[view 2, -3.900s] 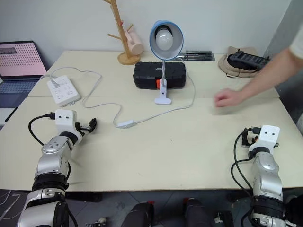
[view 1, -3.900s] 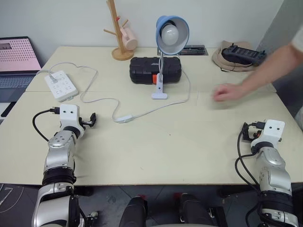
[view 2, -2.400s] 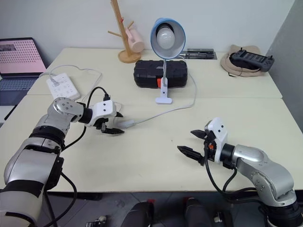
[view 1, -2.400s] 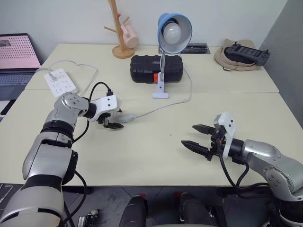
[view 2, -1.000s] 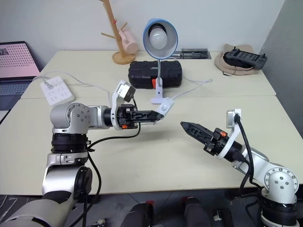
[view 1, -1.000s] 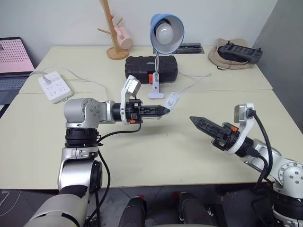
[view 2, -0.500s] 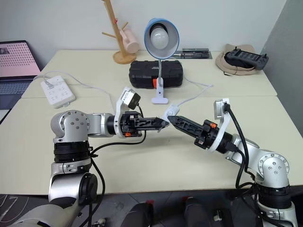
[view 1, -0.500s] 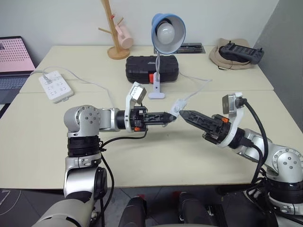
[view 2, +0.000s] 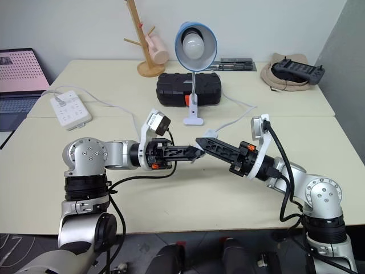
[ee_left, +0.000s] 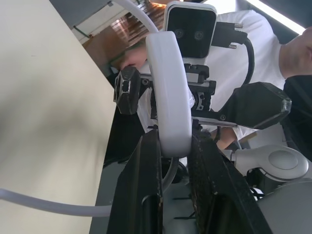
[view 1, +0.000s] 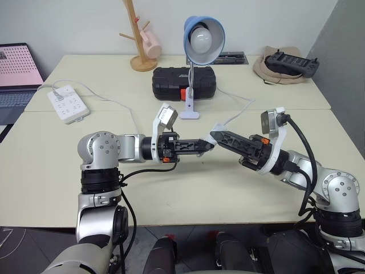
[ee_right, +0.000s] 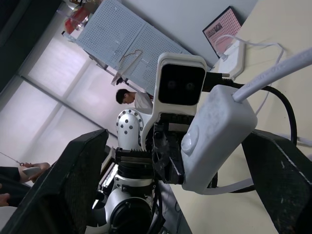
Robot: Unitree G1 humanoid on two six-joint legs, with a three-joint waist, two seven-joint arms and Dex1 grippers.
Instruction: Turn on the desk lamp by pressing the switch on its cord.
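The desk lamp (view 1: 202,41) will turn on and stay on when I squeeze the switch once with my right gripper, because a round button (ee_right: 190,140) sticks out of it.
The desk lamp (view 1: 203,37) stands unlit at the back of the table on its white clip base (view 1: 190,113). Its white cord (view 1: 240,108) rises off the table to the switch (ee_right: 214,136), held in the air over the table's middle. My left gripper (view 1: 209,144) points right and is shut on the switch (ee_left: 168,97), whose rocker faces my right gripper. My right gripper (view 1: 215,136) points left and is open. Its two fingers (ee_right: 90,170) stand wide on either side of the switch, clear of it.
A power strip (view 1: 67,104) lies at the left with the cord plugged in. A black case (view 1: 183,83) sits behind the lamp, beside a wooden mug tree (view 1: 138,45). A laptop (view 1: 17,71) is far left, a hat with a controller (view 1: 285,63) back right.
My right gripper has moved left, up to the switch, so its fingers now flank it. My left gripper has closed on the switch and lifted it off the table.
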